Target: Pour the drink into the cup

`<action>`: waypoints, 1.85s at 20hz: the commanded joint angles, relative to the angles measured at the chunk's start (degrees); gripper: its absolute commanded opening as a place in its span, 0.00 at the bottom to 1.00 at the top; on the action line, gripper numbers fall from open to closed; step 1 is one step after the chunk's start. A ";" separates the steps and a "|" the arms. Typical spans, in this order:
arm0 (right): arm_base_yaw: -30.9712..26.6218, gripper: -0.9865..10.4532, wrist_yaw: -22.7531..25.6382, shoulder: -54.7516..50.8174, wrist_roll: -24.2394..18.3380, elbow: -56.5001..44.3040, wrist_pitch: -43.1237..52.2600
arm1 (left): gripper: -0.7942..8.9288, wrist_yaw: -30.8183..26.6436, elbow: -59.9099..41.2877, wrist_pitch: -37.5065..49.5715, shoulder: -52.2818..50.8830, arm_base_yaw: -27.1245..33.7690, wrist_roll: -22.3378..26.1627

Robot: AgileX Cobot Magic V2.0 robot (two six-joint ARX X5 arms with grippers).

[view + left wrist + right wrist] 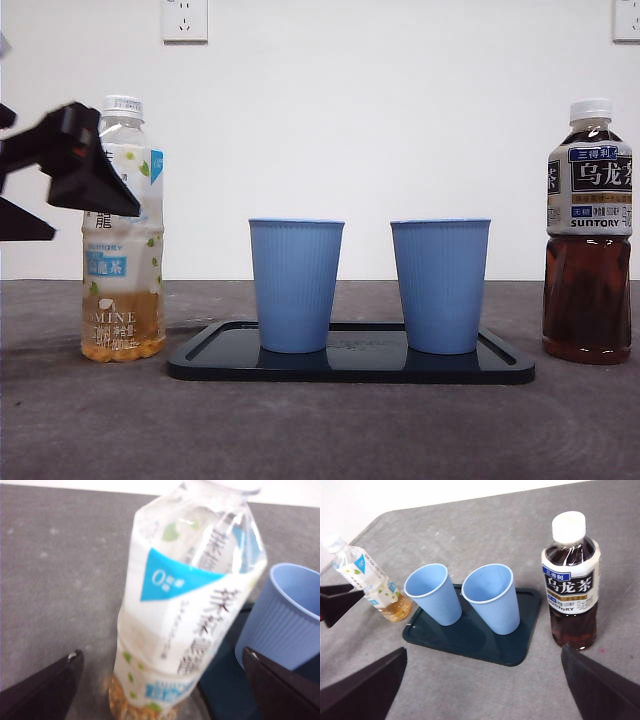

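I expect the pale tea (122,325) to stay inside the jasmine tea bottle when I lift and tilt the bottle, because the white cap (122,106) closes it.
A jasmine tea bottle (122,270) with a white cap, a white and green label and a little pale tea at the bottom stands left of the tray. My left gripper (95,220) comes in from the left at label height, open. In the left wrist view the bottle (190,605) stands between the two spread jaws of the left gripper (162,685), touching neither. Two blue cups (295,285) (440,285) stand upright and empty on the dark tray (350,368). My right gripper (482,680) hangs open high above the table, holding nothing.
A capped bottle of dark oolong tea (588,240) stands right of the tray, also seen in the right wrist view (570,580). The left cup (285,620) is close beside the jasmine tea bottle. A white wall with sockets closes the back.
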 commanded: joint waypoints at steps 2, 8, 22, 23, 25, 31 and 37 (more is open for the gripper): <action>0.37 0.52 0.59 0.17 -2.10 0.83 0.52 | 0.59 -0.31 0.31 9.62 6.95 -0.31 0.66; 0.37 0.52 3.08 0.17 -2.25 0.83 0.57 | 0.56 -0.31 1.20 21.97 16.63 -1.25 8.66; 0.37 0.52 3.08 0.17 -2.47 0.83 0.55 | 0.33 -0.39 2.56 25.07 17.94 -2.97 9.11; 0.37 0.52 3.08 0.17 -2.47 0.83 0.55 | 0.33 -0.61 2.58 24.26 16.79 -3.41 9.14; 0.37 0.52 3.06 0.17 -2.45 0.83 0.57 | 0.33 -4.15 3.91 17.33 13.33 -4.79 9.73; 0.37 0.52 3.04 0.17 -2.40 0.83 0.52 | 0.33 -19.34 20.02 -20.22 6.38 -12.09 21.46; 0.37 0.52 3.04 0.17 -2.47 0.83 0.52 | 0.33 -34.45 28.24 -33.90 7.10 -18.78 34.93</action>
